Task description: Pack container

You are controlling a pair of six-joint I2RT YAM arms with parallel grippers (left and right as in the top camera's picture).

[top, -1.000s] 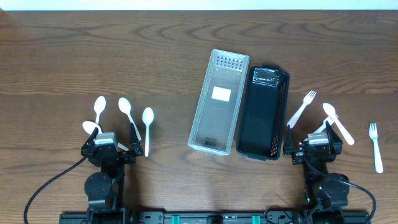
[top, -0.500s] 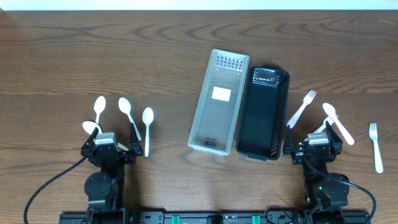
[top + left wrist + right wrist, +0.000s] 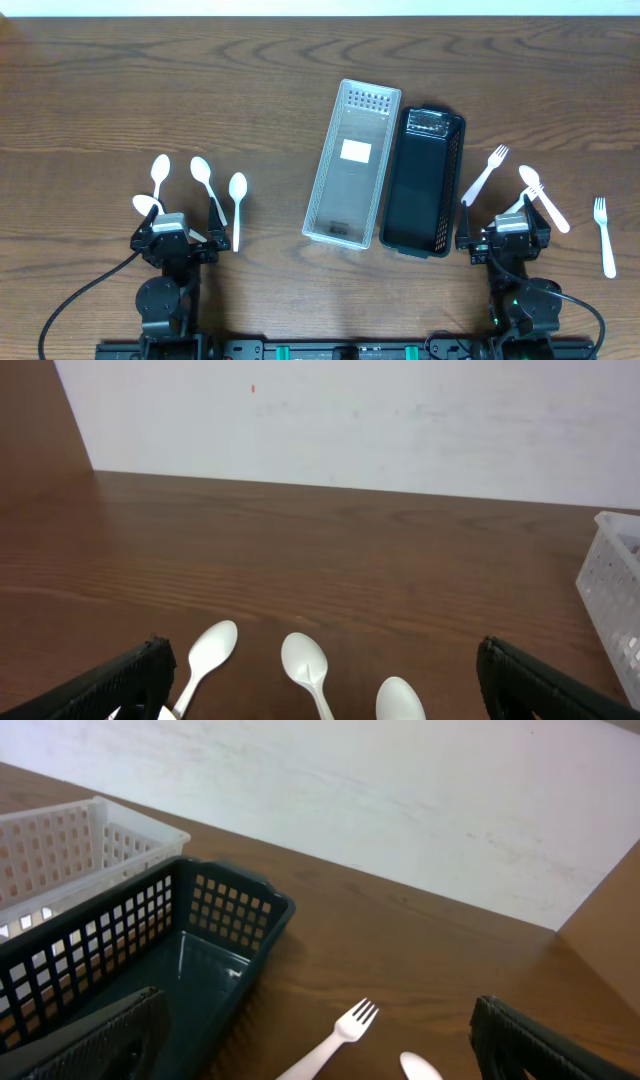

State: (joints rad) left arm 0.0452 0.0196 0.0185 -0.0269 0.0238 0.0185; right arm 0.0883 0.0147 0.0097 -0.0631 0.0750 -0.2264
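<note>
Next, I push the dark basket's far end (image 3: 460, 130) with my right gripper to straighten both baskets before I pack the spoons, because the clear white basket (image 3: 352, 165) and the dark basket lie at a slant.
A clear white basket (image 3: 353, 165) and a dark basket (image 3: 424, 182) lie side by side at the table's middle; both look empty. White spoons (image 3: 202, 172) lie at the left, just ahead of my left gripper (image 3: 175, 232), which is open and empty; the spoons also show in the left wrist view (image 3: 305, 660). White forks (image 3: 485, 172) and a spoon (image 3: 528, 176) lie at the right by my right gripper (image 3: 500, 232), also open and empty. A fork (image 3: 340, 1038) and the dark basket (image 3: 150, 960) show in the right wrist view.
One more fork (image 3: 604, 235) lies at the far right. A white label (image 3: 355, 151) sits inside the clear basket. The wooden table (image 3: 150, 90) spreads wide behind the baskets.
</note>
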